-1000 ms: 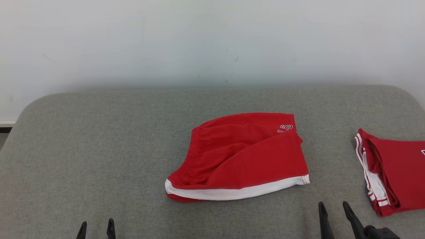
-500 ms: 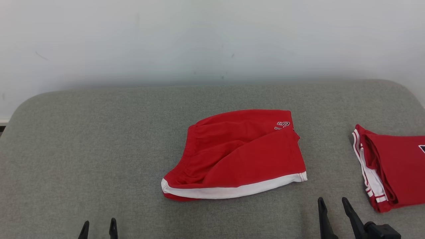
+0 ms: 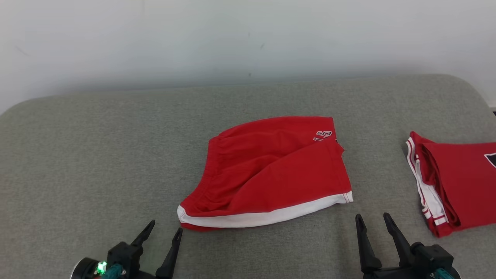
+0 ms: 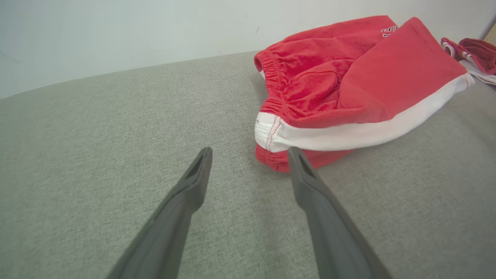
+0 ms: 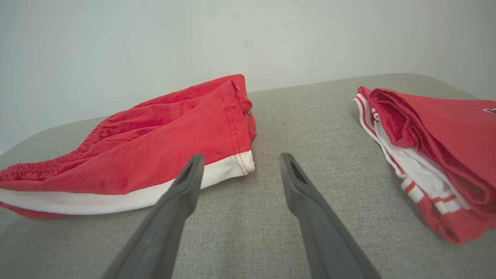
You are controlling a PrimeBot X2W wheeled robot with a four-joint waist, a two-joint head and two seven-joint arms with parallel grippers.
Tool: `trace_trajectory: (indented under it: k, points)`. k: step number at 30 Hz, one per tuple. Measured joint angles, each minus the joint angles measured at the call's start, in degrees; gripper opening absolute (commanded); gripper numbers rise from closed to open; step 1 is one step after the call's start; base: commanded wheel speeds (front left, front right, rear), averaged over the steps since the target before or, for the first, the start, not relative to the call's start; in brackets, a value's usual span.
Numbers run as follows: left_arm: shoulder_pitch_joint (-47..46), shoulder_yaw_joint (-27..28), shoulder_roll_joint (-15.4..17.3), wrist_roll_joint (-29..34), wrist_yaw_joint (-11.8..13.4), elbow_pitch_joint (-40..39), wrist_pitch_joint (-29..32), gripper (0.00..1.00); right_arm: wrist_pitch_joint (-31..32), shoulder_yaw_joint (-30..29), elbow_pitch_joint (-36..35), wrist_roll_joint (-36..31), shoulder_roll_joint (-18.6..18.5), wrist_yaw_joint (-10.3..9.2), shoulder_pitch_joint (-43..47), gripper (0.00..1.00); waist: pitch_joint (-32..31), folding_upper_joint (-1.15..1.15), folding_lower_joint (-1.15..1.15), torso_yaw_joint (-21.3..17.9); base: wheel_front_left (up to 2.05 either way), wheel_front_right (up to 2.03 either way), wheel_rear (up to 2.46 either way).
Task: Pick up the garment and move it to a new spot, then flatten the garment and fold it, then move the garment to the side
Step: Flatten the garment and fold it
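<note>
White shows from under the waistband's far corner (image 4: 262, 74). I should expect another white side stripe to be hidden under the red shorts (image 3: 274, 167) when I lift.
A pair of red shorts (image 3: 267, 170) with a white hem band lies folded in the middle of the grey padded table (image 3: 97, 155). My left gripper (image 3: 164, 228) stands open just short of the shorts' near left corner; the left wrist view has the shorts (image 4: 348, 89) right beyond its fingertips (image 4: 296, 157). My right gripper (image 3: 372, 219) is open too, near the shorts' near right corner, and the right wrist view has the shorts (image 5: 155, 143) to the left of its fingers (image 5: 193, 166). Nothing is held.
A second red garment with white stripes (image 3: 457, 182) lies folded at the table's right edge, also in the right wrist view as a folded red pile (image 5: 438, 143). A pale wall (image 3: 232, 38) rises behind the table's rounded far edge.
The head view has tilted down and shifted, so everything sits higher and more to the left. Both grippers have come further forward, the left one more, up to the shorts' near corner.
</note>
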Motion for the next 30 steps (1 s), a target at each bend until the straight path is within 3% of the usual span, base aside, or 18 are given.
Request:
trace_trajectory:
  k: [8,20,21,22,23,25,26,27,30]
  points:
    - [-6.36,-6.57,3.45,-6.01,-0.01,5.87,0.44,1.0,-0.52,1.03,0.91,0.53,0.01,0.0,-1.82,1.0,1.51,0.0,0.0,-2.49,0.0,0.0,0.0]
    - [-9.54,-10.13,4.56,-9.9,-0.01,8.7,-1.1,1.0,-1.03,1.09,1.35,1.18,0.01,0.0,-1.81,1.0,2.08,0.0,0.0,-4.19,0.0,0.0,0.0]
    - [-9.85,-10.24,4.58,-10.15,-0.01,8.72,-1.31,0.93,-1.07,1.11,1.36,1.18,0.01,0.0,-1.81,1.0,2.11,0.0,0.0,-4.17,0.0,0.0,0.0]
    - [-10.0,-10.38,4.58,-10.33,-0.01,8.76,-1.35,0.71,-1.08,1.11,1.37,1.18,0.01,0.0,-1.81,1.0,2.14,0.0,0.0,-4.16,0.0,0.0,0.0]
    - [-10.03,-10.56,4.58,-10.49,-0.01,8.88,-1.47,0.43,-1.08,1.16,1.4,1.19,0.01,0.0,-1.82,1.0,2.17,0.0,0.0,-4.13,0.0,0.0,0.0]
    - [-10.09,-10.77,4.56,-10.78,-0.01,8.99,-1.51,0.18,-1.09,1.2,1.43,1.29,0.01,0.0,-1.84,1.0,2.25,0.0,0.0,-4.07,0.0,0.0,0.0]
    - [-10.2,-10.76,4.55,-10.85,-0.01,9.01,-1.53,0.13,-1.09,1.19,1.45,1.29,0.01,0.0,-1.86,1.0,2.29,0.0,0.0,-4.02,0.0,0.0,0.0]
    - [-10.37,-10.78,4.54,-10.96,-0.01,9.01,-1.6,0.0,-1.09,1.21,1.46,1.3,0.01,0.0,-1.86,1.0,2.33,0.0,0.0,-3.97,0.0,0.0,0.0]
    - [-10.9,-10.93,4.5,-11.17,-0.01,8.9,-1.78,0.0,-1.19,1.26,1.41,1.31,0.01,0.0,-1.88,1.0,2.59,0.0,0.0,-3.79,0.0,0.0,0.0]
